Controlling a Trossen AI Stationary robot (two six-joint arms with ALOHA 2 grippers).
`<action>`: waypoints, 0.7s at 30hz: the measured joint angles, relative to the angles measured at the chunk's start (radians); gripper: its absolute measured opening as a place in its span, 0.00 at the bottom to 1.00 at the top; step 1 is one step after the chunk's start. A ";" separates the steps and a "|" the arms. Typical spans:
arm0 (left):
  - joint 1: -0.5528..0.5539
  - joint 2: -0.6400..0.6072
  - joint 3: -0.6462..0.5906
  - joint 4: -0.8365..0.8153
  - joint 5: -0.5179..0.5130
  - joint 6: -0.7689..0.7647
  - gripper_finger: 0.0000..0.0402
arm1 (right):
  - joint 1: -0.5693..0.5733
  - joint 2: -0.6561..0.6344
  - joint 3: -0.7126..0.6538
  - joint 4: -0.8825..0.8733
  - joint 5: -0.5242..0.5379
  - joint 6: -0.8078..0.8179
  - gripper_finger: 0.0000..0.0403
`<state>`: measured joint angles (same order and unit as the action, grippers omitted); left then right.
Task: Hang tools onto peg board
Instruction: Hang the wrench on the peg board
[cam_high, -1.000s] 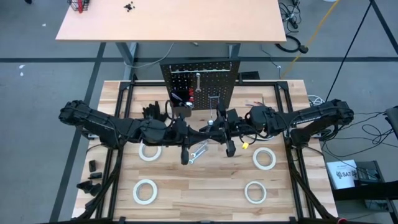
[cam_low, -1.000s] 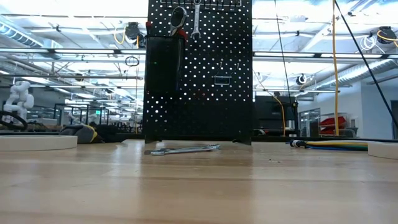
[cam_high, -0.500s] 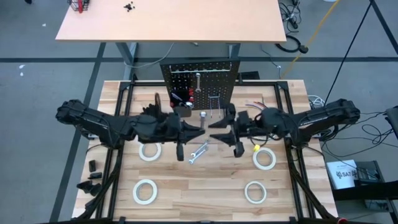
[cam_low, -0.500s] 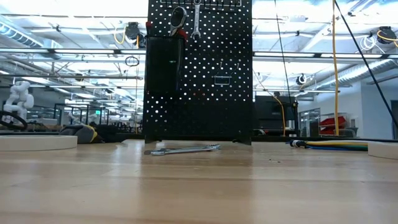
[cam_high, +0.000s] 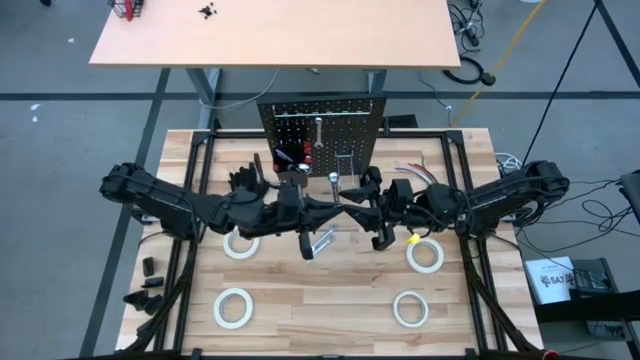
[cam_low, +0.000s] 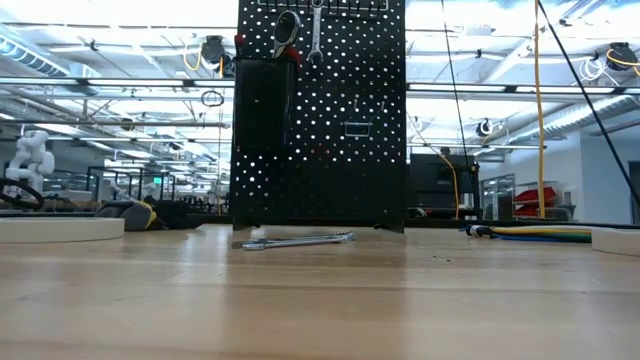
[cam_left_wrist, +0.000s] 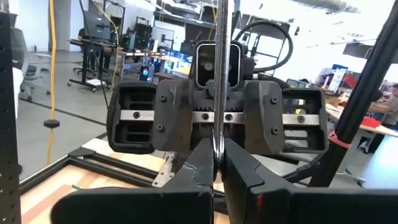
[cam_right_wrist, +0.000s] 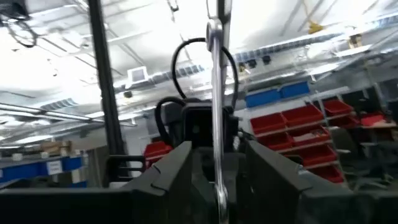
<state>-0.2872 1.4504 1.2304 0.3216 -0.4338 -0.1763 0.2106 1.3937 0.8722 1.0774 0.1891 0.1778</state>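
Empty board space (cam_low: 343, 36) next to the hanging wrench is on my right gripper's side, so I should use my right gripper to take the upright wrench's handle (cam_high: 335, 190) from my left gripper.
The black peg board (cam_high: 322, 122) stands at the table's far edge. A silver wrench (cam_low: 316, 35) hangs on it, and its box bin (cam_low: 262, 100) holds tools. In mid-table, high above the top, my left gripper (cam_left_wrist: 217, 163) is shut on another silver wrench (cam_left_wrist: 219, 74), which stands upright. My right gripper (cam_right_wrist: 217, 171) faces it, open, one finger on either side of the wrench's shaft (cam_right_wrist: 215, 99) with a gap on both sides. Two more wrenches (cam_high: 320, 243) lie flat on the table in front of the board. My left gripper pinches the lower part of the wrench's shaft (cam_left_wrist: 217, 140) between its two fingers. The fingers come level from the table's left and lie across the shaft. The wrench stands upright, head (cam_high: 331, 179) up, lifted clear of the table.
Several white tape rolls (cam_high: 241, 243) (cam_high: 425, 255) (cam_high: 232, 307) lie on the near half of the table. Black gloves (cam_high: 245, 178) lie left of the board. Cables (cam_low: 530, 233) run along the right side.
My right gripper drew back from my left one toward the table's right, spread its fingers, tipped them upward, and has come in again around the wrench. My left gripper kept hold and turned, so the wrench's head now stands nearer the peg board.
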 joint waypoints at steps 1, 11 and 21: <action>0.001 0.000 0.000 0.001 0.000 0.000 0.02 | 0.003 0.000 0.000 -0.005 0.016 -0.002 0.36; 0.024 -0.001 0.000 -0.021 0.006 -0.035 0.02 | 0.007 0.000 0.000 -0.086 0.051 0.047 0.35; 0.040 0.005 0.000 -0.089 0.055 -0.099 0.02 | 0.007 0.000 0.000 -0.133 0.098 0.047 0.34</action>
<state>-0.2474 1.4555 1.2304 0.2322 -0.3791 -0.2751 0.2180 1.3937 0.8722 0.9448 0.2874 0.2253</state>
